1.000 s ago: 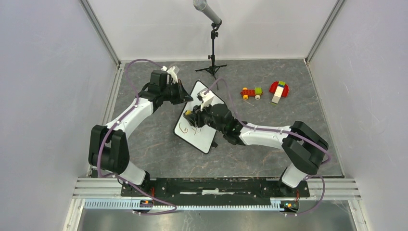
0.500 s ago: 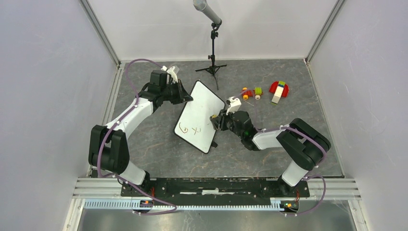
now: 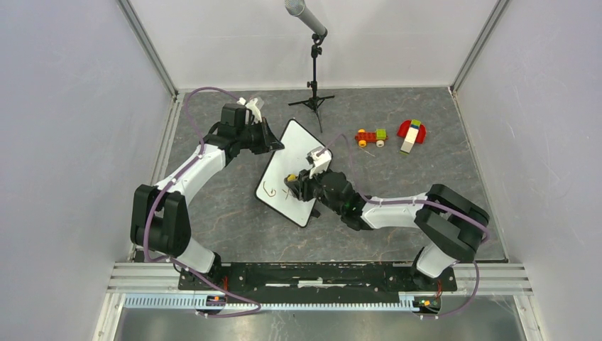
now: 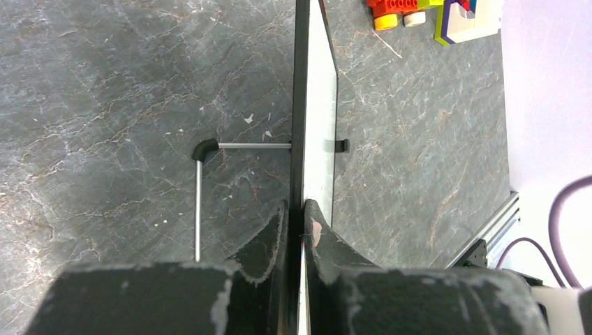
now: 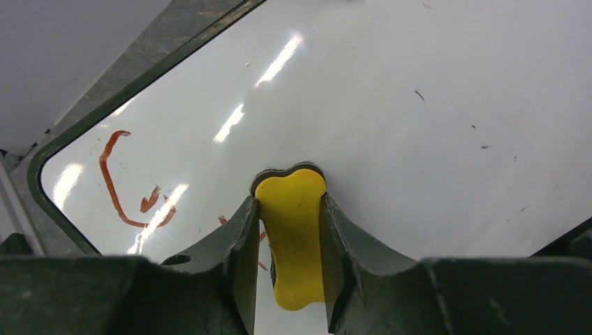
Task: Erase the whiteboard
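Next, I wipe the yellow eraser with my right gripper over the red curved mark (image 3: 269,191) beyond it, toward the whiteboard's near corner (image 3: 260,195), and keep it pressed down.
The whiteboard (image 3: 294,153) stands tilted on the table, white with a thin black frame. Red handwriting (image 3: 268,190) shows near its lower left corner, and in the right wrist view (image 5: 112,178). My left gripper (image 3: 275,144) is shut on the board's top left edge; the left wrist view shows the board (image 4: 317,98) edge-on between the fingers (image 4: 296,223). My right gripper (image 3: 291,181) is shut on a yellow eraser (image 5: 293,230), pressed against the board (image 5: 419,105) just right of the red marks. The eraser also shows in the top view (image 3: 290,177).
A microphone stand (image 3: 313,67) rises behind the board. A red and yellow toy car (image 3: 370,137) and a red block toy (image 3: 411,133) lie at the back right. The board's wire foot (image 4: 209,150) rests on the grey table.
My right gripper swung across the board to its right edge, then came back onto the lower part. The red marks near the eraser are fewer than half a second ago.
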Robot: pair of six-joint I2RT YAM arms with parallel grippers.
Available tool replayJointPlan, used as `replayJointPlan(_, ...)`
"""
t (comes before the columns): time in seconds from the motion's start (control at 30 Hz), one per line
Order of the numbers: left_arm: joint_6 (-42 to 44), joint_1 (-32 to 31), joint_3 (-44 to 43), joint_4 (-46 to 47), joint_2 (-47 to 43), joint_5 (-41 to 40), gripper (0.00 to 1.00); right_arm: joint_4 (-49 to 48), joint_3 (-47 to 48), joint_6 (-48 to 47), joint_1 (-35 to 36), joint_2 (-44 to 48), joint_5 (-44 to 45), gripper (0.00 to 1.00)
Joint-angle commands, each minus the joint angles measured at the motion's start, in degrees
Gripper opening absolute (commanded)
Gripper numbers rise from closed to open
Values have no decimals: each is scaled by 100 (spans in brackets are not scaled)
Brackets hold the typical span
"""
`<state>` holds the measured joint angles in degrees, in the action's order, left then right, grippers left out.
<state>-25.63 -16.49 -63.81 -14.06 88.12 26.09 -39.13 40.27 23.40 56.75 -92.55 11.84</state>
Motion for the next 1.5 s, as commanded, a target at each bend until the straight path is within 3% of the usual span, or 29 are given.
replayJointPlan(0.0,233,-188,-79,-193,-34,262,2,-109,-709,393,-318,-270,-695,24)
replayJointPlan(0.17,225,-188,-79,-193,-60,266,2,-318,-1371,621,-927,-427,-862,24)
replayJointPlan(0.3,178,-188,-79,-179,-49,273,2,-101,-1312,428,-763,-29,-734,24)
replayJointPlan(0.53,59,-187,-27,-96,64,337,2,499,76,-50,322,89,-565,24)
replayJointPlan(0.7,102,-186,-17,-127,65,248,2,542,801,-204,609,-320,-823,24)
replayJointPlan(1.13,85,-187,-35,-140,-17,265,2,126,-1446,135,-129,188,-268,25)
replayJointPlan(1.27,45,-188,-28,-104,-7,290,2,329,-1089,-139,79,267,-331,25)
replayJointPlan(1.47,67,-187,-9,-105,3,222,2,810,356,-509,761,75,-319,25)
